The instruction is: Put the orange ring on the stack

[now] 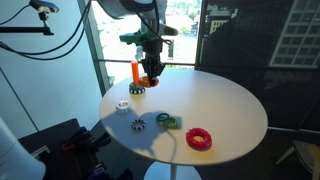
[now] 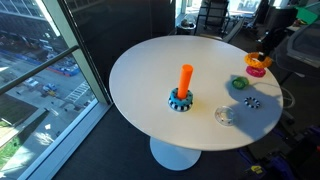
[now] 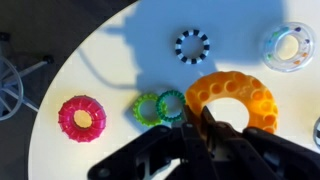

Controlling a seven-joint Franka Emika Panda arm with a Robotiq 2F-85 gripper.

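Next, I raise the orange ring first, then carry it over the peg, because it hangs lower than the tip of the peg [image 2: 187, 68] and off to its side.
My gripper [image 3: 196, 128] is shut on the rim of the orange ring [image 3: 238, 96] and holds it in the air above the white round table [image 3: 110, 60]. In both exterior views the gripper [image 1: 150, 68] [image 2: 266, 45] hangs over the table with the orange ring [image 1: 150, 76] [image 2: 262, 59] in it. The stack, an upright orange peg on a dark teal toothed base [image 1: 136, 78] [image 2: 184, 87], stands on the table. In an exterior view the gripper is just beside the peg. Only the edge of the stack is in the wrist view.
A red-pink ring [image 3: 80, 117] [image 1: 199, 138], two linked green rings [image 3: 158, 106] [image 1: 167, 121], a small dark toothed ring [image 3: 192, 45] [image 1: 138, 125] and a clear pale ring [image 3: 287, 46] [image 1: 123, 105] lie on the table. A window wall stands close behind.
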